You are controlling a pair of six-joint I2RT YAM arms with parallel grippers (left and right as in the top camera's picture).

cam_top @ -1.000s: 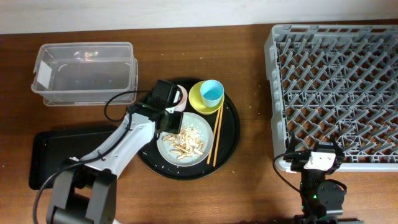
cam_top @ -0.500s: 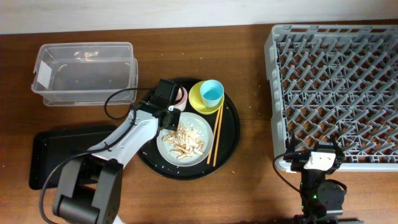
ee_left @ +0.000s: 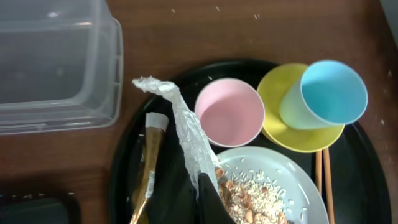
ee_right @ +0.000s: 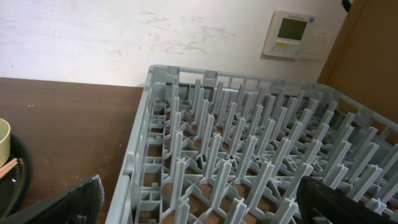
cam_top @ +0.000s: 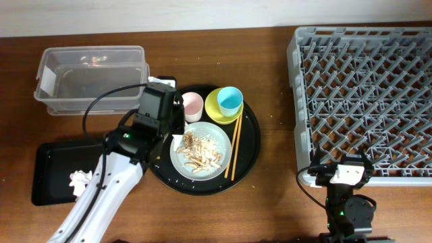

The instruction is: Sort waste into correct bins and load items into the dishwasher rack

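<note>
My left gripper is carrying the white film (ee_left: 184,127), which is clear of the brown-gold wrapper. It should now carry the film until it gets to the shallow black tray (cam_top: 57,169), and then let go.
My left gripper (ee_left: 202,199) is shut on a crinkled translucent white film (ee_left: 180,124) that stands up from its jaws, above the round tray's left side (cam_top: 177,139). A brown-gold wrapper (ee_left: 148,168) lies just left of the fingers; I cannot tell whether it joins the film. The pink cup (cam_top: 193,104), the blue cup (cam_top: 230,100) in the yellow bowl (cam_top: 214,108), the grey plate (cam_top: 209,162) with food scraps (cam_top: 200,152) and the chopsticks (cam_top: 236,145) sit on that tray. A white napkin (cam_top: 81,180) lies in the shallow black tray (cam_top: 50,162). My right gripper (ee_right: 205,205) hangs open over the near edge of the grey rack (cam_top: 364,101).
The clear tub (cam_top: 91,77) stands at the back left, just behind my left arm. The round black tray (cam_top: 250,135) fills the middle. Brown table shows between that tray and the rack (ee_right: 205,155).
My left gripper has shut on the film at the plate's left edge and drawn back left and upward. The napkin in the black tray has come into view.
</note>
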